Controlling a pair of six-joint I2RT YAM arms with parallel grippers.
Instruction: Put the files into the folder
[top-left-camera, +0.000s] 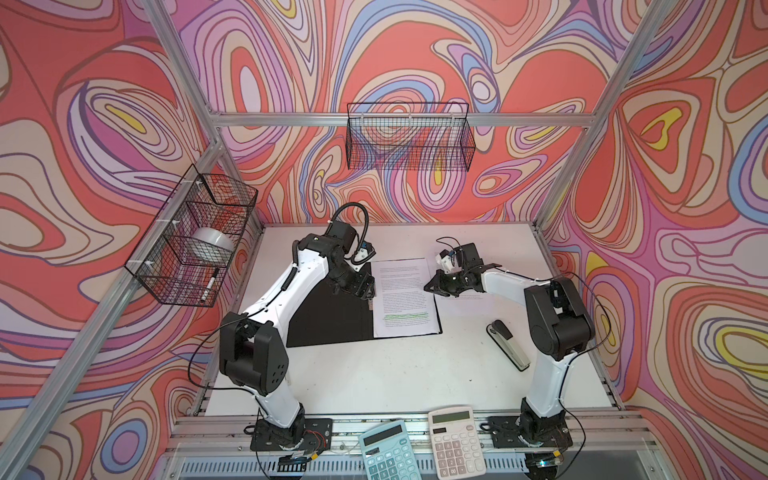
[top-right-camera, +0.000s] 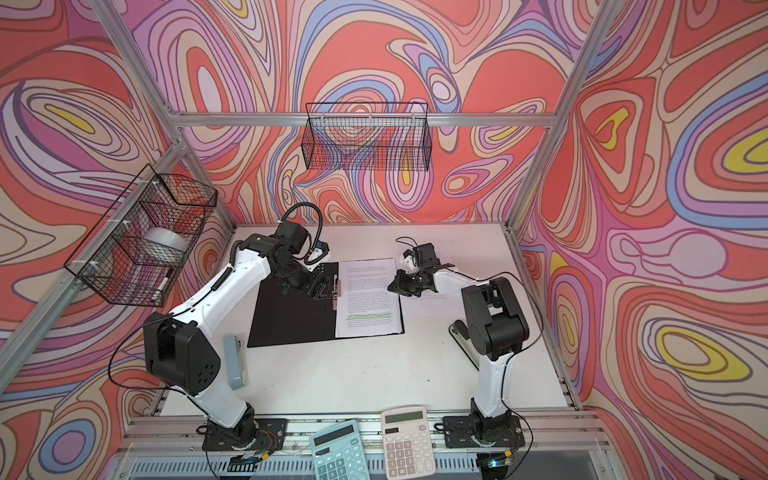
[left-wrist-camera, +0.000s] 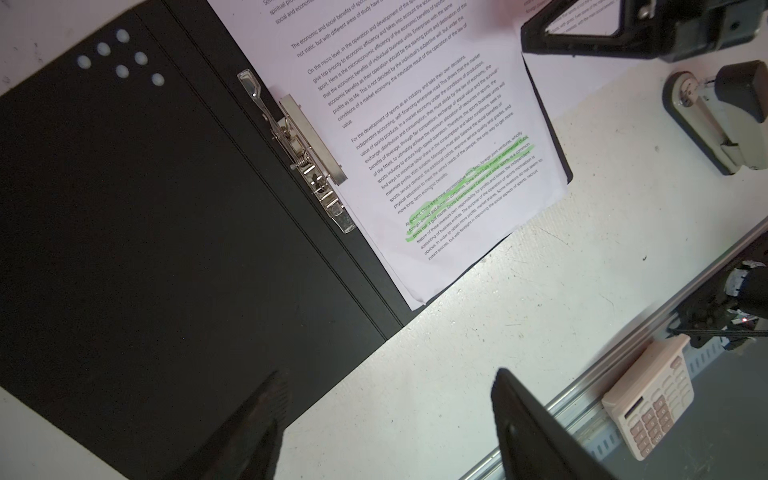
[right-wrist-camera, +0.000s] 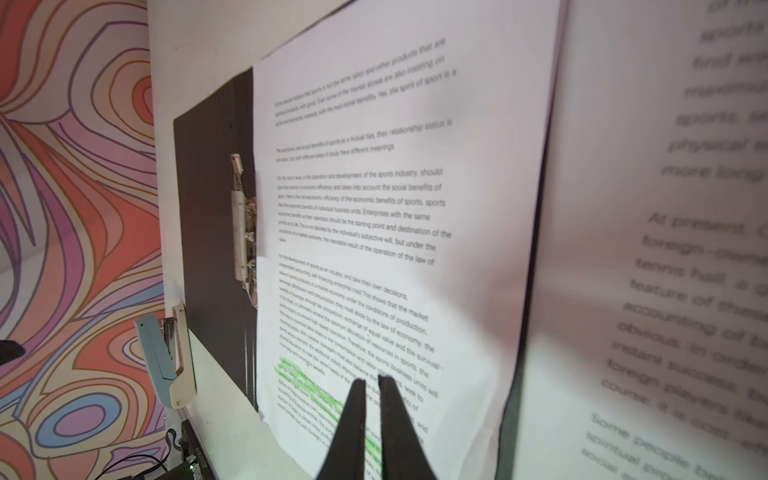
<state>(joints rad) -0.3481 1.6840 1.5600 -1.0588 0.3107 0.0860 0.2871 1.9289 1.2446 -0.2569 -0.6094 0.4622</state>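
Observation:
My right gripper should back out, because it is over the files, inside their outer edge (top-left-camera: 436, 308). It should then press along that edge to the files' front corner (top-left-camera: 437, 331).
The folder (top-left-camera: 328, 320) lies open on the table, black inside up, with its metal clip (left-wrist-camera: 307, 153) at the spine. The files (top-left-camera: 405, 299), white printed sheets with green highlighted lines, rest on its right half. Another printed sheet (right-wrist-camera: 665, 249) lies on the table just right of the folder. My left gripper (top-left-camera: 368, 293) hovers open over the spine by the clip, with nothing between its fingers (left-wrist-camera: 511, 399). My right gripper (top-left-camera: 428, 286) is over the files' right edge, its tips (right-wrist-camera: 371, 380) pressed almost together with nothing between them.
A black and grey stapler (top-left-camera: 509, 345) lies right of the folder, by the right arm. A blue stapler (top-right-camera: 235, 361) lies to its left. Two calculators (top-left-camera: 386, 453) (top-left-camera: 455, 440) sit on the front rail. Wire baskets (top-left-camera: 191, 237) (top-left-camera: 409, 137) hang on the walls.

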